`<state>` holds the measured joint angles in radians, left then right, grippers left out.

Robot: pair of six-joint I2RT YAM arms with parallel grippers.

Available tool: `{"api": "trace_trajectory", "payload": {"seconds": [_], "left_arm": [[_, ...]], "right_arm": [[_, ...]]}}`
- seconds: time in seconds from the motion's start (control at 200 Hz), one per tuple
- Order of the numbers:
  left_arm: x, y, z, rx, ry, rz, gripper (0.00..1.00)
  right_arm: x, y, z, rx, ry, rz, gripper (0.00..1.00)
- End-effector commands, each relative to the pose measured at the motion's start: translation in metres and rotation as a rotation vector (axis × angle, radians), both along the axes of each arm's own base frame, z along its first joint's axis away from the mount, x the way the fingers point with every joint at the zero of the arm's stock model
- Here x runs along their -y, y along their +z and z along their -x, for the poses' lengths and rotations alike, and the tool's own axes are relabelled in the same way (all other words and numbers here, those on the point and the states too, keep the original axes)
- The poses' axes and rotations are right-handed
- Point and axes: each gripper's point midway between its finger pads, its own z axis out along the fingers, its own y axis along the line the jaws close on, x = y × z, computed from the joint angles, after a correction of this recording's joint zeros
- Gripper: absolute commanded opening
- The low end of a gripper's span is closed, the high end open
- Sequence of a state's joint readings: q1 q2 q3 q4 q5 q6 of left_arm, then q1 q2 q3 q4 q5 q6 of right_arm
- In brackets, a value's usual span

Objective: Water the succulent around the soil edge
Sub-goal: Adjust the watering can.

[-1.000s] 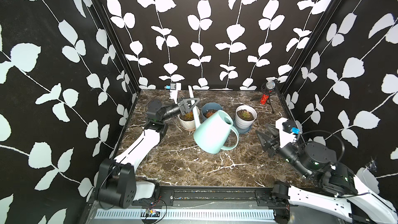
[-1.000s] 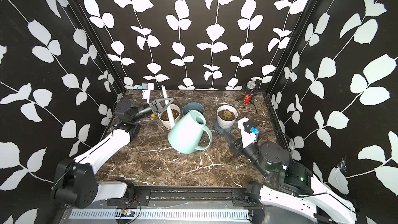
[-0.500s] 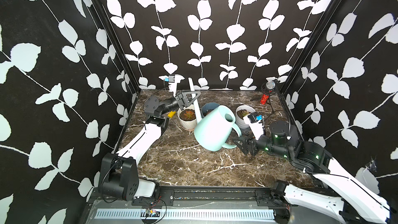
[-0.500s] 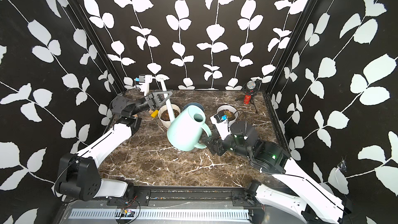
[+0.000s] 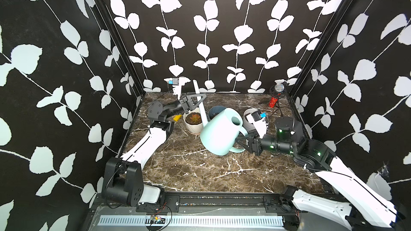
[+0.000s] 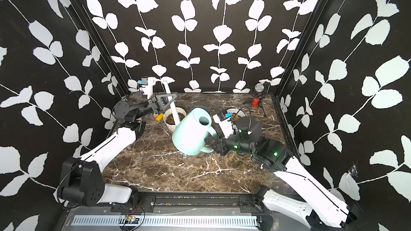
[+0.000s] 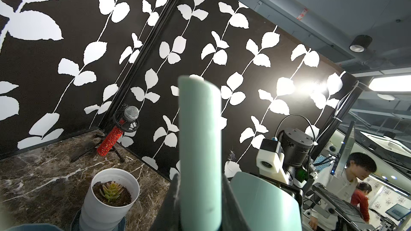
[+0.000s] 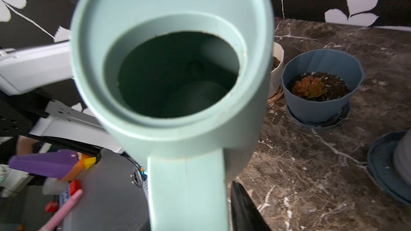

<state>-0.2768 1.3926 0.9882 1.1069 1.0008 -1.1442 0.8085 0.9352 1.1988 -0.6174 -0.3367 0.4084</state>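
The robot's left gripper is closed on the spout (image 5: 202, 110), so it should open and move clear before the right gripper swings the can to the blue pot (image 5: 215, 110).
The mint watering can (image 5: 219, 132) (image 6: 191, 134) is held tilted above the marble table (image 5: 178, 170), spout (image 5: 198, 98) rising toward the back wall. My left gripper (image 5: 200, 98) (image 6: 172, 98) (image 7: 200, 196) is shut on the spout, above a white pot with a reddish succulent (image 5: 193, 118). My right gripper (image 5: 239, 140) (image 6: 208, 142) (image 8: 189, 207) has the can's handle (image 8: 188, 185) between its jaws, one dark finger (image 8: 243, 207) against it. Behind the can stands a blue pot (image 5: 214, 111) with an orange succulent (image 8: 309, 86). A grey-white pot (image 7: 106, 207) holds a green succulent (image 7: 111, 191).
A red glitter microphone on a small tripod (image 5: 274, 100) (image 7: 115, 134) stands in the back right corner. A yellow block (image 5: 177, 118) lies next to the white pot. Black leaf-patterned walls close in three sides. A dark blue saucer (image 8: 387, 170) sits under the grey-white pot.
My right arm swung in from the front right to the can's handle and its jaws closed in on it. My left gripper rose a little with the spout.
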Motion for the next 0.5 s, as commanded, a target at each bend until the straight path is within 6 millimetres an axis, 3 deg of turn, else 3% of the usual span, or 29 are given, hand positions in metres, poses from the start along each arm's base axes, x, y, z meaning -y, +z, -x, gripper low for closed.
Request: {"api": "trace_trajectory", "payload": {"seconds": [0.0,0.1,0.205,0.26,0.285,0.305,0.34,0.405,0.495], "left_arm": [[-0.003,0.008,0.006,0.022,-0.006,0.031,0.0],[-0.002,0.002,0.001,0.006,-0.002,0.024,0.0],[-0.001,-0.01,-0.006,-0.025,0.021,-0.009,0.0],[-0.002,-0.016,-0.009,-0.035,0.047,-0.041,0.37],[-0.003,-0.018,-0.009,-0.035,0.06,-0.059,0.49],[-0.004,-0.019,-0.009,-0.034,0.071,-0.076,0.66],[-0.006,-0.022,-0.008,-0.026,0.096,-0.111,0.82],[-0.013,-0.02,-0.001,0.009,0.145,-0.167,0.98],[-0.029,-0.012,0.008,0.04,0.19,-0.186,0.99]], "right_arm": [[-0.005,0.042,0.001,0.06,0.023,-0.112,0.21],[-0.005,0.041,0.001,0.052,0.027,-0.108,0.0],[-0.001,0.041,0.003,0.047,0.016,-0.087,0.0],[0.007,0.035,0.001,0.048,-0.015,-0.037,0.0],[0.014,0.044,0.001,0.069,-0.036,-0.024,0.0],[0.02,0.042,0.0,0.076,-0.053,0.01,0.0],[0.03,0.041,-0.002,0.09,-0.085,0.069,0.0],[0.053,0.038,-0.007,0.113,-0.155,0.195,0.0],[0.077,0.037,-0.012,0.145,-0.208,0.356,0.0]]}}
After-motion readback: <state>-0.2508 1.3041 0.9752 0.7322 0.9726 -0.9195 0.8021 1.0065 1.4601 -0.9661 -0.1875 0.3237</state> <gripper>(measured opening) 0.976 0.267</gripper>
